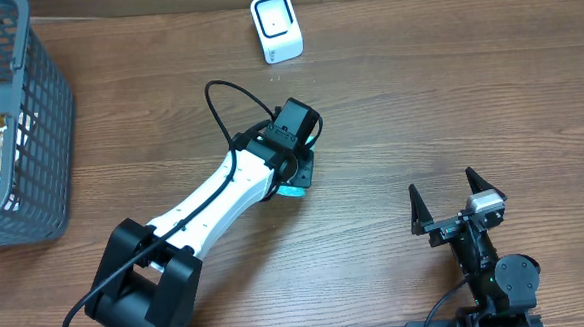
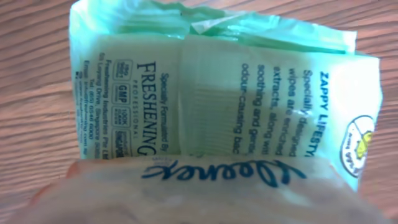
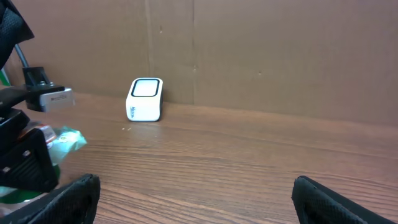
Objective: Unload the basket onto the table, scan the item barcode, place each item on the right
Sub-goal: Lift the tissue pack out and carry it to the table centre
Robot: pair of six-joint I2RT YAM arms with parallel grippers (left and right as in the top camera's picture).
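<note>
The robot's left gripper is holding the peach Kleenex packet over the wipes packet [image 2: 230, 106], so the robot should put both down and move the Kleenex packet aside [image 2: 217, 186] before it scans.
A pale green wipes packet [image 2: 249, 81] is held above the table in my left gripper with its printed back facing up. A peach Kleenex packet [image 2: 205, 193] sits right in front of the left wrist camera and hides the jaws. From overhead, my left gripper [image 1: 294, 168] points down on these packets at mid table, and only a green edge [image 1: 291, 191] shows beneath it. Its fingers grip both packets. The white barcode scanner [image 1: 276, 26] stands at the far edge, also seen from the right wrist as the scanner [image 3: 145, 99]. My right gripper [image 1: 456, 203] rests open near the front right, holding nothing.
A grey mesh basket [image 1: 40, 137] with several packaged items stands at the far left. A cardboard wall [image 3: 280, 56] rises behind the scanner. Bare wood lies between the left gripper and the scanner, and around the right gripper [image 3: 196, 190].
</note>
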